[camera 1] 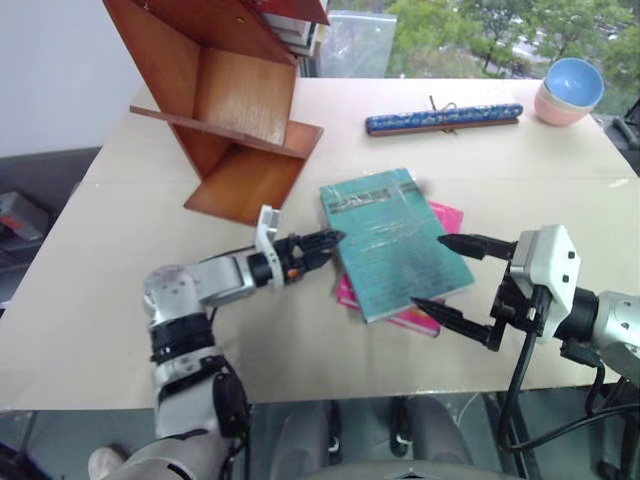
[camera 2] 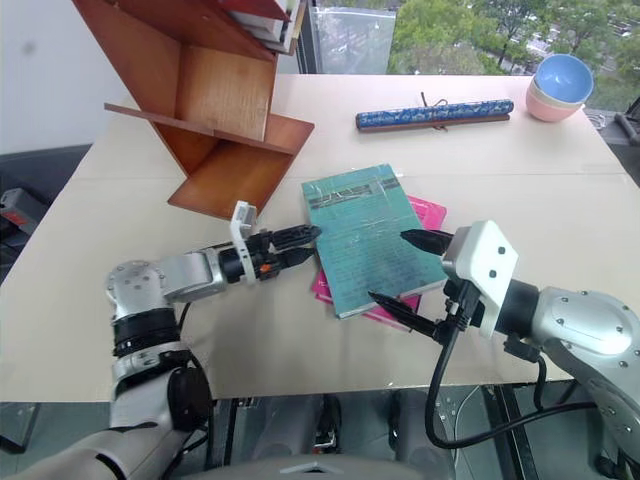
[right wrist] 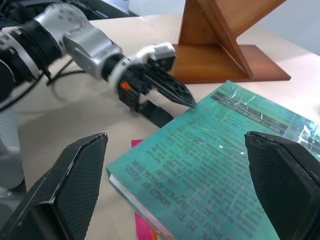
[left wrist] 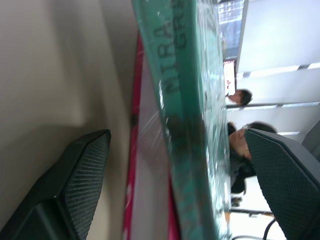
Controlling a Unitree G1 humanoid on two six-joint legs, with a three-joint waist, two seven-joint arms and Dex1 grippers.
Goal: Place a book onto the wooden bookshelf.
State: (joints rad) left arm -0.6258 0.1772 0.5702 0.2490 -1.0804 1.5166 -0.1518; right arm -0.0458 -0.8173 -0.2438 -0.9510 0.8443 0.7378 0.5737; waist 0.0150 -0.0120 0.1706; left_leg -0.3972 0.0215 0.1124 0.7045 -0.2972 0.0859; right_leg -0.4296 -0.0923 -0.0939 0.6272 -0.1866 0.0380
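Observation:
The teal-green book's spine juts point(camera 1: 348, 260) out beyond the pink book on the bookshelf's side, so my left gripper should pinch the spine point(left wrist: 186, 150) and put the teal-green book on the shelf.
The teal-green book point(camera 1: 393, 240) lies flat on the table on top of a pink book point(camera 1: 447, 216), a little in front of the wooden bookshelf point(camera 1: 240, 120) at the back left. My left gripper point(camera 1: 322, 246) is open at the book's left edge. In the left wrist view the book's spine point(left wrist: 185, 115) stands between the two fingers point(left wrist: 82, 175), which do not press on it. My right gripper point(camera 1: 455, 280) is open, hovering over the book's near right corner. The right wrist view shows the cover point(right wrist: 210, 170) between its wide-spread fingers point(right wrist: 80, 175).
A long blue patterned case point(camera 1: 443, 118) lies at the back of the beige table point(camera 1: 120, 300). Stacked pink and blue bowls point(camera 1: 570, 90) stand at the back right corner. Several books point(camera 1: 298, 28) rest in the shelf's upper part. The table's front edge runs just below both arms.

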